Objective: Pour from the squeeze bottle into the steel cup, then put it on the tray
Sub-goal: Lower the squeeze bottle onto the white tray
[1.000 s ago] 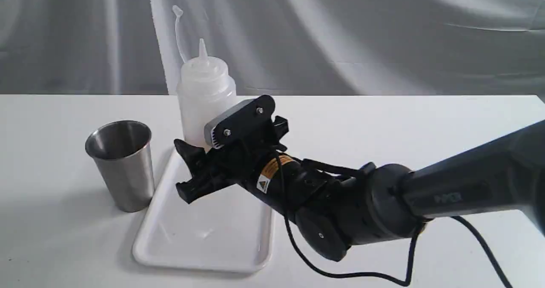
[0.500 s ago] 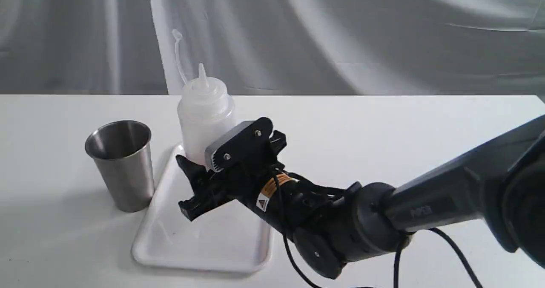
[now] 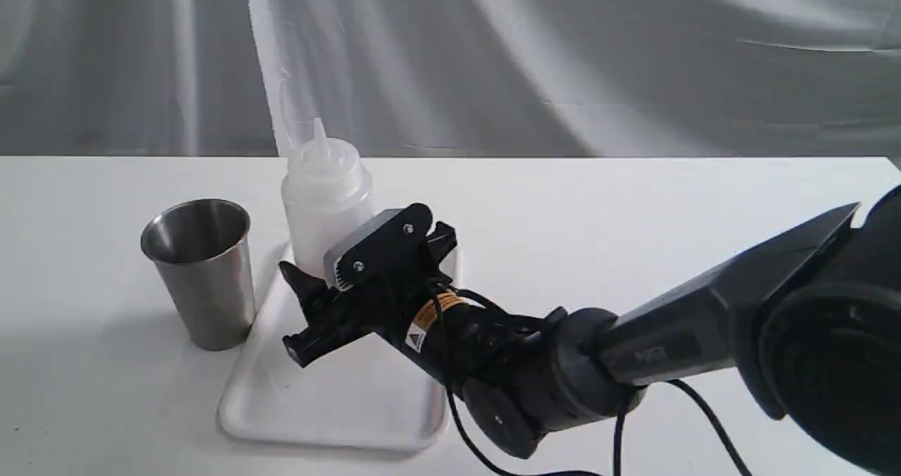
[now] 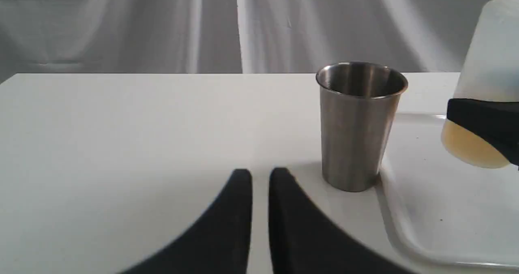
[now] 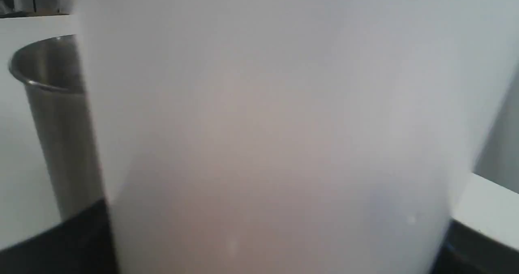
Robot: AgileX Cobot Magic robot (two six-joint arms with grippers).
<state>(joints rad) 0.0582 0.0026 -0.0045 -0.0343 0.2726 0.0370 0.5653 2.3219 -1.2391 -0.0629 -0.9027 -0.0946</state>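
I should keep lowering my right gripper, with the squeeze bottle nozzle-up [image 3: 327,193] over the white tray [image 4: 460,180] and clear of the steel cup. I should let go once the squeeze bottle's base rests on the tray.
My right gripper [image 3: 299,310] is shut on the squeeze bottle [image 3: 325,187], a whitish plastic cylinder held nozzle-up over the far end of the white tray [image 3: 338,405]. The gripper hides the bottle's base there. In the left wrist view amber liquid shows at the bottom of the bottle [image 4: 472,146], just above the tray [image 4: 425,209]; contact cannot be told. The steel cup [image 3: 200,272] stands upright on the table against the tray's left rim. In the right wrist view the bottle [image 5: 275,136] fills the picture, with the cup [image 5: 56,124] beside it. My left gripper [image 4: 260,170] is shut and holds nothing, short of the cup [image 4: 359,124].
The white table [image 3: 633,215] stretches wide to the right of the tray and behind it. A grey draped cloth [image 3: 563,53] hangs as backdrop. The right arm's black cable [image 3: 711,427] trails over the table near the front edge.
My right gripper has come down and shifted slightly left with the bottle, bringing it a little lower over the tray's far end. The cup and tray have not moved.
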